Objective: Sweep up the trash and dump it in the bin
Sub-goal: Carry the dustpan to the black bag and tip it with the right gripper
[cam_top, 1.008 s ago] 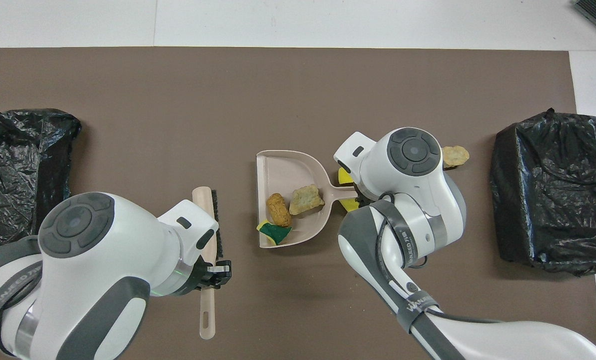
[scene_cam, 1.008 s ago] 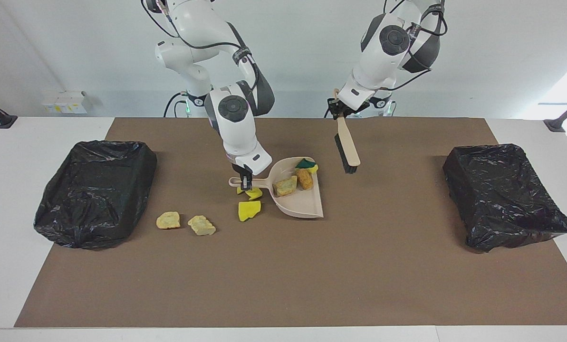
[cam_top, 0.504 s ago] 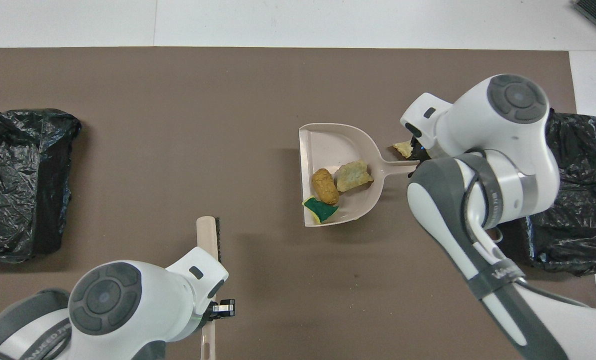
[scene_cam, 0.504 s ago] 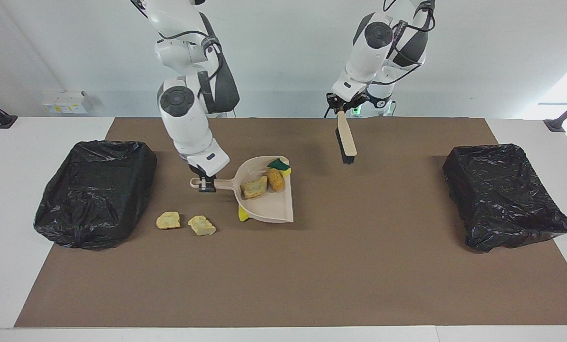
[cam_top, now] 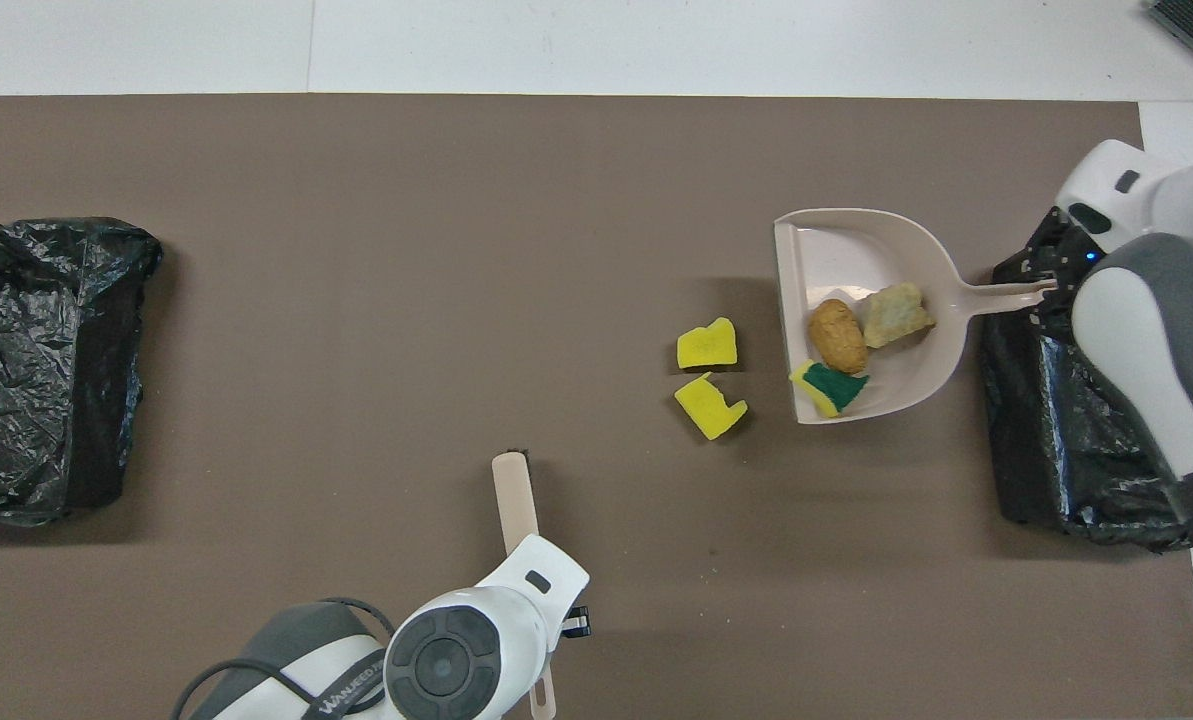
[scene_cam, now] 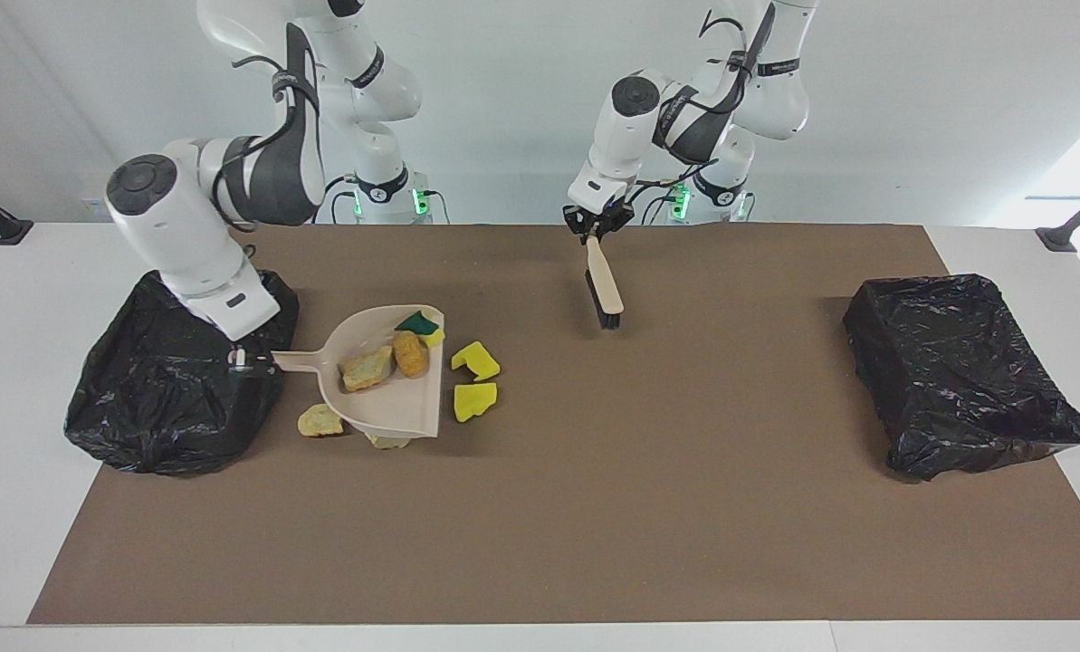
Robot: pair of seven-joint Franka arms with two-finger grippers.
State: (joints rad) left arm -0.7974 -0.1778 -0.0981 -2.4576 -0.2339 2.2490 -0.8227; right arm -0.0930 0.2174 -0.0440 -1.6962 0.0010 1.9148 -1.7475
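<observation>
The dustpan's open edge (cam_top: 787,322) points away from the black-lined bin by the dustpan's handle, so my right gripper should pull the dustpan across the bin (scene_cam: 167,393) before tipping it.
My right gripper (scene_cam: 246,360) is shut on the handle of the beige dustpan (scene_cam: 404,412), held level above the mat beside the black-lined bin (scene_cam: 141,426) at the right arm's end. In the pan lie a tan chunk (scene_cam: 366,367), an orange-brown lump (scene_cam: 410,353) and a green-and-yellow sponge (scene_cam: 420,324). Two yellow sponge pieces (scene_cam: 476,359) (scene_cam: 474,400) lie on the mat beside the pan. Tan chunks (scene_cam: 320,420) show partly under it. My left gripper (scene_cam: 592,232) is shut on the handle of a brush (scene_cam: 605,288), bristles down over the mat's middle.
A second black-lined bin (scene_cam: 965,376) stands at the left arm's end. The brown mat (scene_cam: 594,525) covers most of the white table. In the overhead view the dustpan (cam_top: 836,245) hangs next to the bin (cam_top: 1046,470), and the brush (cam_top: 513,495) pokes out past the left wrist.
The right arm carried the loaded dustpan toward the bin at its end, uncovering the two yellow pieces. The left arm drew the brush back and a little toward the right arm's end.
</observation>
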